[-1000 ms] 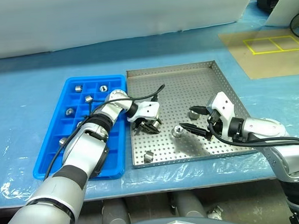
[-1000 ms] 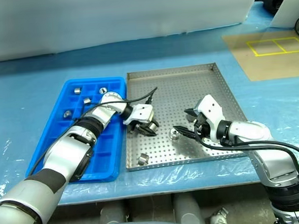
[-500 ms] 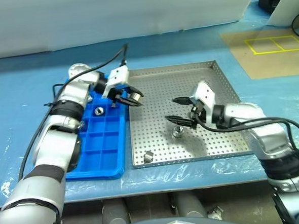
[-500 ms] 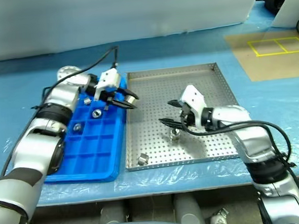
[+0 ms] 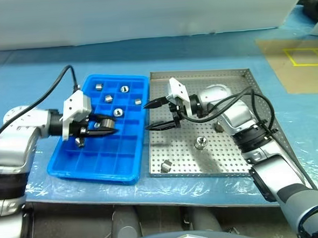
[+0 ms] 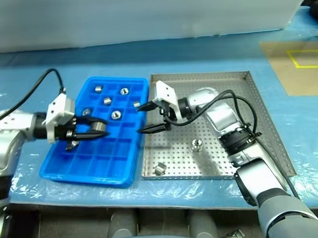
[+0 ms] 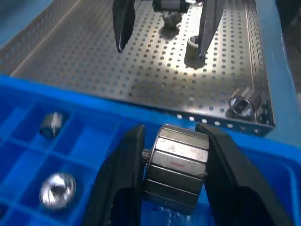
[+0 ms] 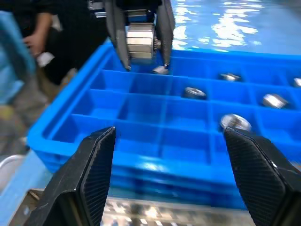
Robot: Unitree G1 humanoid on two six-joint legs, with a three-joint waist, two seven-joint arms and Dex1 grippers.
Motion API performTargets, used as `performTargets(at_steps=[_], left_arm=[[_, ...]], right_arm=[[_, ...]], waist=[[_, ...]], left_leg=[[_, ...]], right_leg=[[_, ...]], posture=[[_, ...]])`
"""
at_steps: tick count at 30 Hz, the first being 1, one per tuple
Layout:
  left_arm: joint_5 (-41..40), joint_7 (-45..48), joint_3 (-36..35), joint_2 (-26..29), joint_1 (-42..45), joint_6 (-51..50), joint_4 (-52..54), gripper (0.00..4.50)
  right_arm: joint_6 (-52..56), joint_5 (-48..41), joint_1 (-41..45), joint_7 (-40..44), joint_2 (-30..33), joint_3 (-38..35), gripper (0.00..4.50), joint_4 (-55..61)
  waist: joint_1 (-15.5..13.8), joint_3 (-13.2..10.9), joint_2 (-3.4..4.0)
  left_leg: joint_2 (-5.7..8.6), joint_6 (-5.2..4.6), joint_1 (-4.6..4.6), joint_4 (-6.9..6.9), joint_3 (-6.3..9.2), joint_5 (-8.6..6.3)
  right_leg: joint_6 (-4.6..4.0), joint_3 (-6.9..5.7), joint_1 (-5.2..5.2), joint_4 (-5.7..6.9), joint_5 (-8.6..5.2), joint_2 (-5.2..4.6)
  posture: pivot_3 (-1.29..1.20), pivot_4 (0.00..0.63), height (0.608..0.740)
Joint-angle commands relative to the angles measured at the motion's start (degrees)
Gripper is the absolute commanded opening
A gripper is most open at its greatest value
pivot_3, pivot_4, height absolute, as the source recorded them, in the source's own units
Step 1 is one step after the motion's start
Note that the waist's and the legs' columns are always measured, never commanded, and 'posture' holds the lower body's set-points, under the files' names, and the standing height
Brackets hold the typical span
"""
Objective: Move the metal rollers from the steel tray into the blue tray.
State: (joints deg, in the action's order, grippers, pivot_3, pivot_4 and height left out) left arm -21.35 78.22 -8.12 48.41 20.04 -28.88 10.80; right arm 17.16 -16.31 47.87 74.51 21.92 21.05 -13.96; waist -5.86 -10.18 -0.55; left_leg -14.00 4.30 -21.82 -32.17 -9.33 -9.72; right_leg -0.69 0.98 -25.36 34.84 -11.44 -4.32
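The blue tray's front compartments [image 5: 102, 162] are empty, so the robot's left gripper should keep carrying the metal roller toward them until it hangs low over one [image 5: 90, 159], and then let go.
My left gripper [image 5: 107, 127] is shut on a metal roller [image 7: 176, 160], a ribbed silver cylinder, and holds it low over the left middle compartments of the blue tray [image 5: 97, 165]. Several more rollers lie in the tray's far compartments, such as one at the back [image 5: 124, 89]. My right gripper [image 5: 148, 116] stands open with nothing in it over the left rim of the steel tray [image 5: 222, 88], its fingers pointing at the blue tray. Three rollers rest on the steel tray: one in the middle [image 5: 200, 143], one near the front [image 5: 165, 165], one beside my right forearm [image 5: 219, 127].
Both trays sit side by side on a table covered in blue plastic sheet [image 5: 27, 78]. A brown mat with yellow lines [image 5: 301, 62] lies at the far right. A black cable [image 5: 60, 87] loops up from my left wrist.
My left gripper carried the roller left, from the steel tray's left edge to over the blue tray. The open right gripper swung left across the steel tray. The camera turned too.
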Motion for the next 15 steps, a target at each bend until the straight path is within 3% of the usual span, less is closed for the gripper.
performTargets(at_steps=[1, 7, 15], left_arm=[[-2.41, -4.37, -6.66, 1.79, -5.74, -1.87, 4.65, 1.37], [-3.87, -10.04, -11.09, 1.08, -15.25, -2.03, 7.95, 1.37], [-3.71, -13.61, -9.54, 1.16, -21.08, -1.05, 9.73, 1.37]], right_arm=[[-4.83, 1.76, 2.59, 3.3, -2.67, 1.28, 3.77, -3.93], [-8.71, 3.52, 5.1, 5.03, -7.3, 1.18, 3.77, -9.57], [-11.05, 5.29, 4.84, 4.32, -8.1, -0.01, 3.77, -11.75]], waist=[[-0.83, 0.0, 0.0], [-2.38, 0.0, -0.01], [-3.04, 0.01, -0.01]], left_leg=[[-0.01, 0.0, -0.01, -0.01, 0.01, 0.0], [-0.03, 0.02, -0.14, -0.05, 0.31, 0.01], [-0.06, 0.1, -0.28, -0.06, 0.65, 0.06]], right_leg=[[-0.01, -0.04, 0.0, 0.01, -0.01, -0.01], [-0.02, -0.09, 0.02, 0.04, -0.01, -0.02], [-0.06, -0.21, 0.05, 0.06, -0.04, 0.02]], posture=[[0.3, 0.15, 0.74], [0.33, 0.15, 0.74], [0.31, 0.15, 0.74]])
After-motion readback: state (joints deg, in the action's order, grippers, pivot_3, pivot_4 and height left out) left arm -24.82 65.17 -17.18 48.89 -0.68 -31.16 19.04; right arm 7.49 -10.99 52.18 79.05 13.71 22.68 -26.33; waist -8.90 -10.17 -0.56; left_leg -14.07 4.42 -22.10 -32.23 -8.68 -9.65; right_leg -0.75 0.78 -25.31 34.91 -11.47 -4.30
